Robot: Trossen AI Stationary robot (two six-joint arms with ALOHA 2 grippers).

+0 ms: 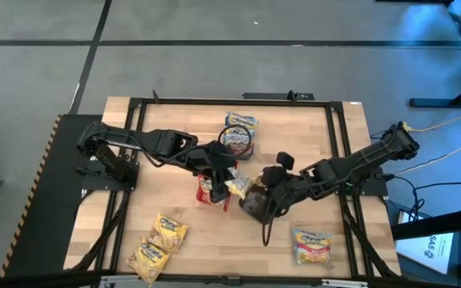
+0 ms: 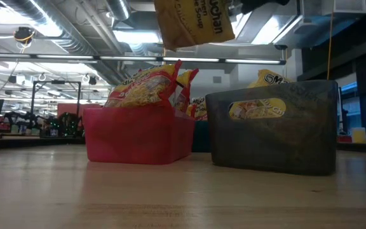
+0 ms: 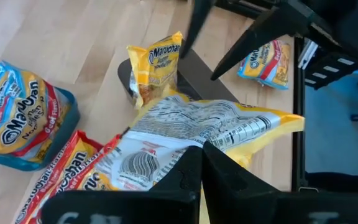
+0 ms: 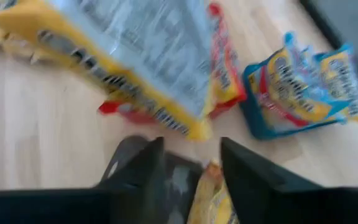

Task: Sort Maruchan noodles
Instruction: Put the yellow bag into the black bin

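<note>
The yellow packet in my left gripper (image 1: 239,183) is hanging short of the grey tray. My right gripper should grab its free corner (image 3: 291,124) and bring the packet to the tray.
My left gripper (image 1: 229,174) is shut on a yellow noodle packet (image 1: 238,186) and holds it in the air between the red tray (image 1: 207,192) and the grey tray (image 1: 254,208). In the low view this packet (image 2: 194,22) hangs at the top of the picture. My right gripper (image 4: 191,158) is open, over the grey tray (image 4: 126,162). A yellow packet (image 4: 211,196) stands in that tray below its fingers; whether they touch it, I cannot tell. Red packets (image 2: 142,86) stand in the red tray (image 2: 138,137). Blue-and-pink packets (image 3: 17,112) lie in the teal tray (image 1: 238,152). My left gripper pinches the yellow packet between its two fingers at one edge (image 3: 188,146), coming from above at a slant. The packet is lifted clear of the table and trays. Its printed back (image 3: 197,121) faces the wrist camera and it spreads out beyond the fingertips.
Loose on the table lie two yellow packets (image 1: 169,232) (image 1: 149,258) near the left front and a blue-and-pink packet (image 1: 312,245) at the right front. A black frame (image 1: 338,152) borders the wooden table.
</note>
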